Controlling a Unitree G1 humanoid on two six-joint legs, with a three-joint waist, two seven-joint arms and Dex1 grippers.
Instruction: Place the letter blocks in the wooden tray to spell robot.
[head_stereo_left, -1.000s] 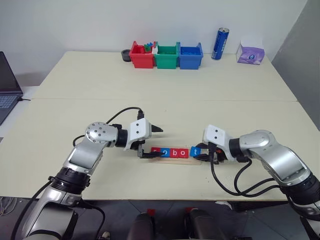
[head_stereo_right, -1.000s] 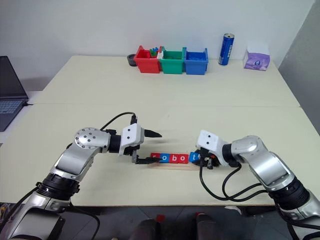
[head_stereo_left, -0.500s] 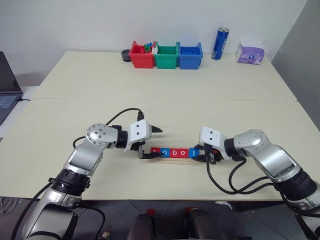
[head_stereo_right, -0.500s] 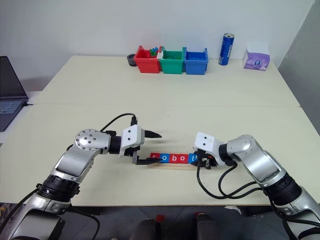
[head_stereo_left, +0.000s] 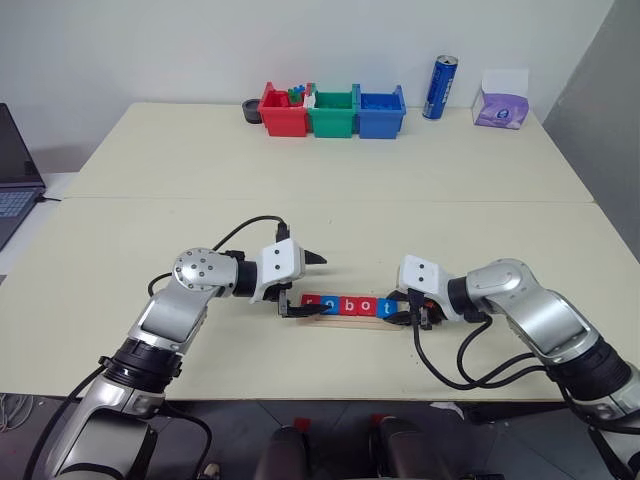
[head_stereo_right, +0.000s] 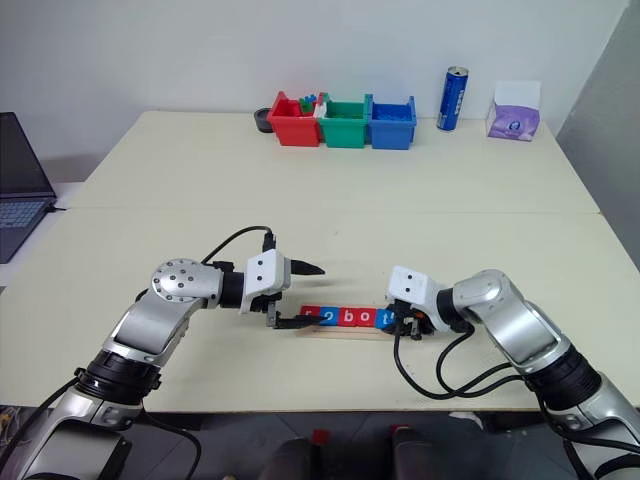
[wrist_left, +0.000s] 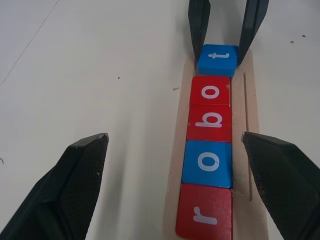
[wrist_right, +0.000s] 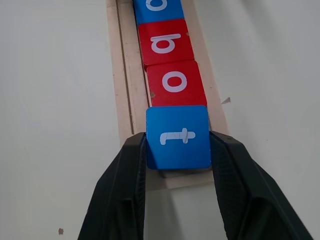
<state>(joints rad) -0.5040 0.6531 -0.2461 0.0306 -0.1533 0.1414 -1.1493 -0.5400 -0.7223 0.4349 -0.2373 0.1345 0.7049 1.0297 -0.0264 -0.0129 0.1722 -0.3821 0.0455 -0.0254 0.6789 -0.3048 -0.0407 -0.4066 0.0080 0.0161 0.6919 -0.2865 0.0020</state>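
Observation:
The blue t block (wrist_right: 178, 135) is raised at the end of the tray. Next, my right gripper lets go of it, moves back and pushes its outer edge (wrist_right: 179, 166) with closed fingers.
The wooden tray (wrist_left: 245, 125) lies near the table's front edge between my two grippers. In its groove sit four letter blocks in a row: red r (wrist_left: 204, 215), blue o (wrist_left: 207, 162), red b (wrist_left: 209, 122) and red o (wrist_left: 210, 92). At the row's right end is the blue t block (wrist_right: 178, 136), slightly raised over the tray's end and touching the red o (wrist_right: 175, 82). My right gripper (wrist_right: 178, 150) is shut on the t block, one finger on each side. My left gripper (head_stereo_left: 310, 285) stands wide open, straddling the tray's left end without touching the blocks.
Red (head_stereo_left: 284, 112), green (head_stereo_left: 333, 113) and blue (head_stereo_left: 382, 113) bins stand at the table's back edge, with a dark round object (head_stereo_left: 251, 110) beside them. A blue can (head_stereo_left: 441, 87) and a purple tissue box (head_stereo_left: 501, 104) are at the back right. A laptop (head_stereo_left: 15, 180) sits at the far left.
My right gripper has brought the blue t block a little to the left, closing the gap to the red o. The left gripper has stayed in place, open.

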